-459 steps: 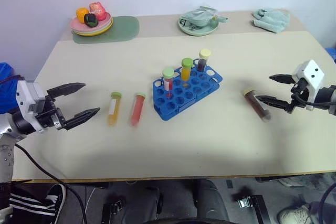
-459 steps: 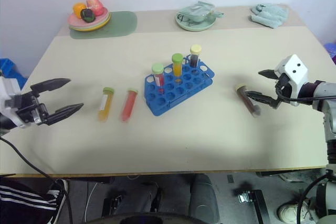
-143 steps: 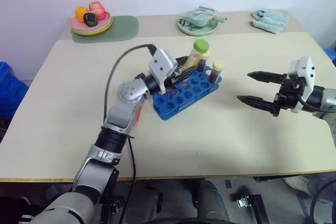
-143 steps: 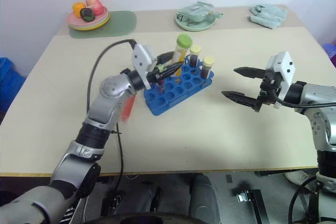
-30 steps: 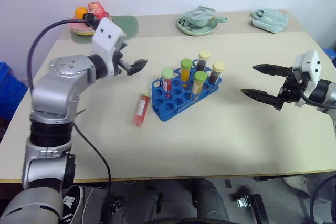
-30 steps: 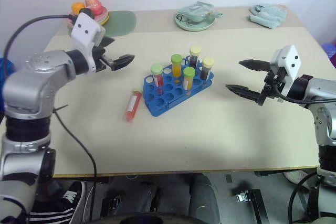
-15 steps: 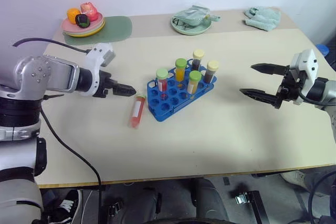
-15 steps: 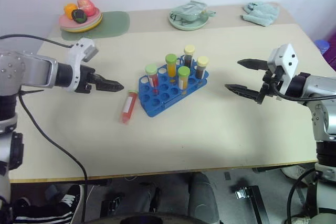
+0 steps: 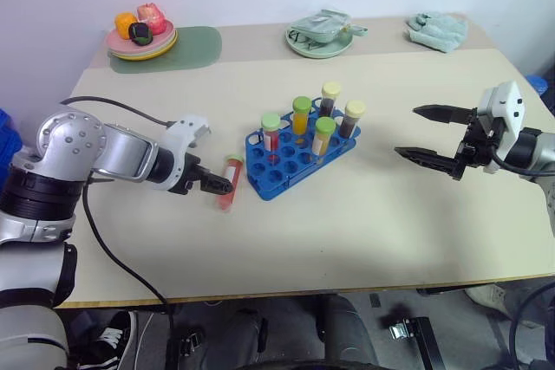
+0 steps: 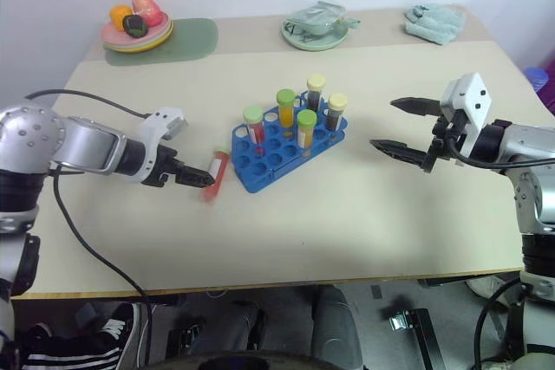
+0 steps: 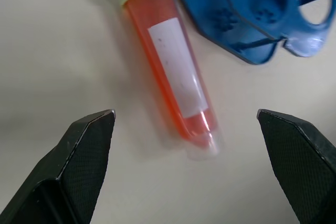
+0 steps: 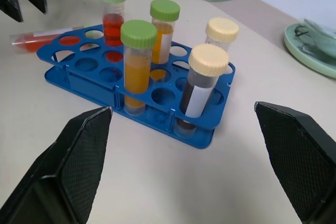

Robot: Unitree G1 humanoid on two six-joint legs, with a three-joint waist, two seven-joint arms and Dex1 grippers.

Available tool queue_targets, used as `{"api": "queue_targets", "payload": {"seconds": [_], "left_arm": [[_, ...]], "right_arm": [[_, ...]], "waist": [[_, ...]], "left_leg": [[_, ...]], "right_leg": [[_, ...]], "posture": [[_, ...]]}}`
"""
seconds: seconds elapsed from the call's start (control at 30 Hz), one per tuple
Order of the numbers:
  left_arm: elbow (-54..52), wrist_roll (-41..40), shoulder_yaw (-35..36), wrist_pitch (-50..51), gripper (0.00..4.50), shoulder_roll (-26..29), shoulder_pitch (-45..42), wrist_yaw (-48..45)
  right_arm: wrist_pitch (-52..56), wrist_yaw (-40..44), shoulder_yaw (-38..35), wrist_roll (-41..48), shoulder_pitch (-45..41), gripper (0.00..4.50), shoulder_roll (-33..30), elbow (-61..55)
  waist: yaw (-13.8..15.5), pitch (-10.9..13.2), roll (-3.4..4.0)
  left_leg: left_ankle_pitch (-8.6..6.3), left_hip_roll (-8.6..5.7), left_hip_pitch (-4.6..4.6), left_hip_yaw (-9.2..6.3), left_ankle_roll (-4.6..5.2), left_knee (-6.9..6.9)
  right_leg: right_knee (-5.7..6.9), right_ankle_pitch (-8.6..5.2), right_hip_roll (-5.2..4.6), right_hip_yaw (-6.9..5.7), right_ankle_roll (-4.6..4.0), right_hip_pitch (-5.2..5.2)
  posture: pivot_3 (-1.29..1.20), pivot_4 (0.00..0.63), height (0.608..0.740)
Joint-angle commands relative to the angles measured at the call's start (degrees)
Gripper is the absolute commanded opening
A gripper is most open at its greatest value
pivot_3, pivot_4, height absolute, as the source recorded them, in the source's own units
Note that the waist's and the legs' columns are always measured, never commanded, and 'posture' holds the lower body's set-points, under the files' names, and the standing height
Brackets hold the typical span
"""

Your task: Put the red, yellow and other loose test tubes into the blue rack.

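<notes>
I should keep my left gripper open until the red test tube (image 9: 227, 196) is in open space (image 9: 187, 204), then pinch it, lift it and turn it upright, because it still lies flat close beside the blue rack.
A red test tube (image 9: 228, 188) with a green cap lies flat on the table just left of the blue rack (image 9: 295, 162). My left gripper (image 9: 218, 185) hangs low over it, tilted down and open. In the left wrist view the red test tube (image 11: 170, 85) lies between the spread fingers (image 11: 86, 145), untouched, beside a corner of the blue rack (image 11: 247, 35). Several capped tubes stand in the rack, among them a yellow one (image 9: 323, 138) and a dark brown one (image 9: 350, 120). My right gripper (image 9: 408, 132) hovers open and empty to the right of the rack.
At the back of the table are a plate of toy fruit (image 9: 141, 36) on a green mat (image 9: 189, 43), a green plate with a cloth (image 9: 318, 38) and a crumpled cloth (image 9: 438, 29). A black cable (image 9: 104, 106) arcs over my left arm.
My left gripper has come down and tipped toward the table, closing in on the red tube, which now lies between its open fingers. The right gripper has risen a little and now stays put.
</notes>
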Motion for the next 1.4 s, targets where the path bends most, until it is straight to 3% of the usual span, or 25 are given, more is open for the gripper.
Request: {"api": "queue_targets", "payload": {"seconds": [0.03,0.33,0.7,0.97,1.2,1.4], "left_arm": [[0.11,0.05,2.58,0.47,4.44,-1.93,0.91,3.28],[0.02,3.11,3.16,0.47,4.44,-5.38,3.28,6.08],[1.83,9.16,1.67,0.47,4.44,0.56,1.51,-1.08],[0.21,7.63,4.01,0.47,4.44,5.58,3.44,-2.82],[9.53,8.23,2.52,0.47,4.44,5.56,-1.76,-3.07],[20.64,15.71,-3.13,0.47,4.44,3.67,-9.56,-7.89]], "right_arm": [[0.11,-0.32,-1.04,0.50,-0.37,4.50,-0.32,-1.76],[-0.03,-0.87,-0.69,0.40,-0.66,4.50,0.21,-1.69],[-0.60,-1.11,-0.25,0.16,-1.54,4.50,0.62,-1.11],[-1.17,-0.70,0.25,-0.17,-1.86,4.50,0.59,-0.43],[-2.03,-0.40,1.41,-0.73,-3.51,4.50,1.41,1.12],[-2.87,-0.54,1.97,-1.29,-4.00,4.50,2.37,1.83]], "waist": [[0.02,0.00,0.00],[0.01,0.00,0.00],[0.02,0.00,0.00],[-0.03,0.00,0.00],[0.04,0.00,-0.01],[-0.06,0.00,0.00]], "left_leg": [[0.00,0.00,0.00,0.01,0.00,0.00],[0.00,0.00,0.01,0.03,0.00,0.01],[0.00,0.00,0.02,0.06,0.00,0.00],[0.00,0.00,0.01,0.05,0.00,0.00],[0.00,-0.02,0.01,0.04,0.00,0.00],[0.00,-0.05,0.01,0.05,0.00,0.00]], "right_leg": [[0.00,0.00,0.00,0.01,0.00,0.00],[0.00,0.00,0.00,0.02,0.00,-0.01],[0.00,0.00,0.01,0.04,0.00,-0.01],[0.00,0.00,0.01,0.04,0.00,-0.01],[0.00,0.00,0.01,0.04,0.00,-0.01],[0.00,0.00,0.02,0.03,0.00,0.00]], "posture": [[0.00,0.150,0.740],[0.00,0.150,0.740],[0.00,0.150,0.740],[0.00,0.150,0.740],[0.00,0.150,0.740],[0.00,0.150,0.740]]}}
